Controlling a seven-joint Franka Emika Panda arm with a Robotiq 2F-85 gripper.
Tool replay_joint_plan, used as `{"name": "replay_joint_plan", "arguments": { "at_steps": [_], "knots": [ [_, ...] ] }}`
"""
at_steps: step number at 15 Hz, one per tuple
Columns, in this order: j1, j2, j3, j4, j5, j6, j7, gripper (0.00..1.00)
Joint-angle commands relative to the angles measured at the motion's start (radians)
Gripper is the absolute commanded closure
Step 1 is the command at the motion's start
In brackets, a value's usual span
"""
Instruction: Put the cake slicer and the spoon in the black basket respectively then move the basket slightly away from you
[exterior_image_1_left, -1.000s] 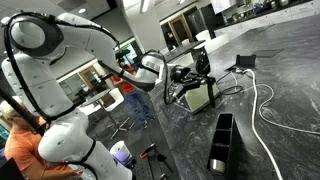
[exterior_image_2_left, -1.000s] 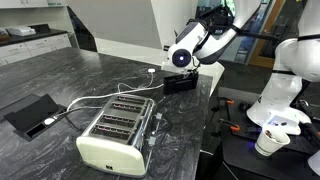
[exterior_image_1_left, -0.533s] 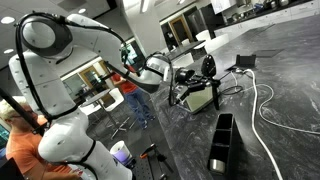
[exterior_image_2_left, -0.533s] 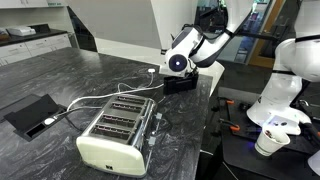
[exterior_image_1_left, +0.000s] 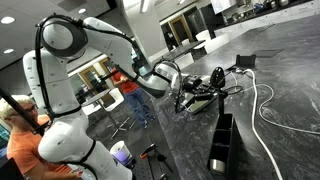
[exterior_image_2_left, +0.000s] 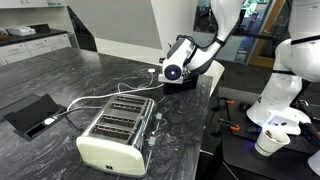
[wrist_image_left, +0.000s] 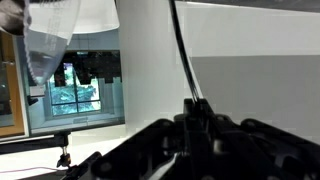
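The robot's gripper should stay where it is over the basket and let go there, because the dark handle (wrist_image_left: 183, 52) is hanging above the open end of the black basket (exterior_image_1_left: 224, 124).
The black basket (exterior_image_1_left: 221, 141) is a long narrow tray lying on the dark marble counter near its front edge. In an exterior view it shows partly behind the arm. My gripper (exterior_image_1_left: 212, 82) hovers above the end of the black basket, away from the cream toaster (exterior_image_1_left: 198, 97). In the wrist view the jaws (wrist_image_left: 193, 108) are shut on a thin dark rod-like handle (wrist_image_left: 181, 50) that sticks straight out. I cannot tell whether it is the cake slicer or the spoon. In an exterior view the gripper (exterior_image_2_left: 165, 72) hangs just above the basket end.
The cream toaster (exterior_image_2_left: 118, 130) stands in the foreground with a white cable (exterior_image_2_left: 95, 97) beside it. A black flat device (exterior_image_2_left: 30, 112) lies on the counter. More white cable (exterior_image_1_left: 268, 100) runs across the counter. A person (exterior_image_1_left: 22, 145) sits beside the robot base.
The arm has moved slightly sideways over the counter, keeping the gripper above the basket area. It has also come lower. The basket and toaster have not moved.
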Motion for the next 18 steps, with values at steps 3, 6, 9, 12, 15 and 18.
{"name": "replay_joint_plan", "arguments": {
  "at_steps": [3,6,9,12,15,18],
  "knots": [
    [-0.004,0.079,-0.007,0.039,0.002,0.028,-0.001,0.98],
    [-0.001,0.096,-0.004,0.036,0.005,0.023,-0.001,0.68],
    [0.001,0.086,0.000,0.027,0.010,0.021,-0.001,0.53],
    [0.002,0.062,0.006,0.014,0.013,0.027,-0.001,0.32],
    [0.003,-0.039,0.022,-0.036,0.032,0.039,-0.001,0.08],
    [0.000,-0.197,0.035,-0.113,0.079,0.061,-0.001,0.00]
  ]
}}
